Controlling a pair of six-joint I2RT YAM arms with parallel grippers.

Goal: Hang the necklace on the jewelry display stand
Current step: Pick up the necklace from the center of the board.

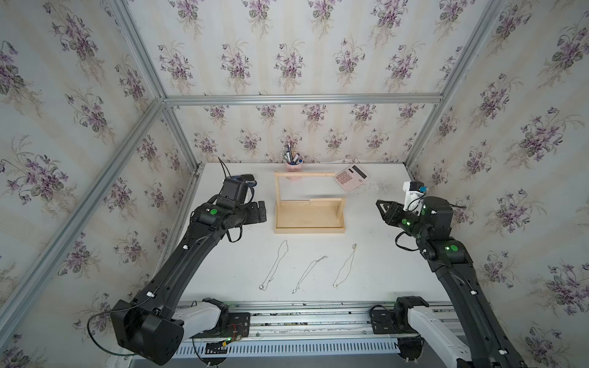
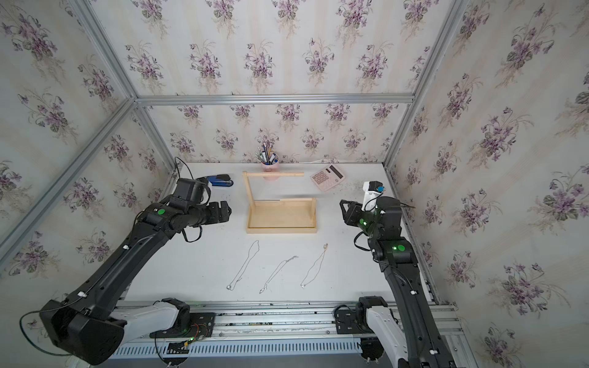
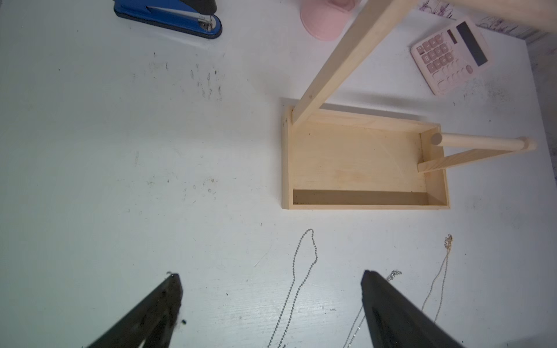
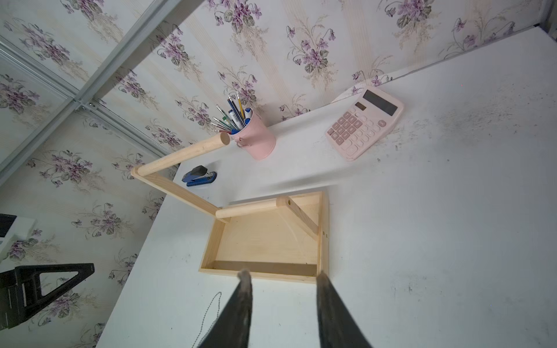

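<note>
I should go on lowering my right gripper toward the gold necklace's bunched end (image 1: pixel 354 246), which is clear of the stand and other necklaces, before the gripper's open fingers are on both sides of that end.
The jewelry display stand (image 1: pixel 309 228) (image 3: pixel 361 206) (image 4: pixel 211 241) is light wood, a shallow tray base with two uprights of unequal height, each carrying a round bar. Three thin necklaces lie flat on the white table in front of it: a silver ball chain (image 1: pixel 275 264) (image 3: pixel 301 271), a silver middle one (image 1: pixel 309 274) and a gold right one (image 1: pixel 345 266). My left gripper (image 1: pixel 259 212) (image 3: pixel 271 275) hovers left of the stand, wide open and empty. Right of the stand, my right gripper (image 1: pixel 380 205) (image 4: pixel 283 272) is raised, its jaws partly apart with nothing between them.
A pink pen cup (image 1: pixel 294 165) stands behind the stand. A pink calculator (image 1: pixel 350 177) lies at the back right and a blue stapler (image 2: pixel 220 181) at the back left. Wallpapered walls close three sides. A metal rail (image 1: pixel 302 318) runs along the front edge.
</note>
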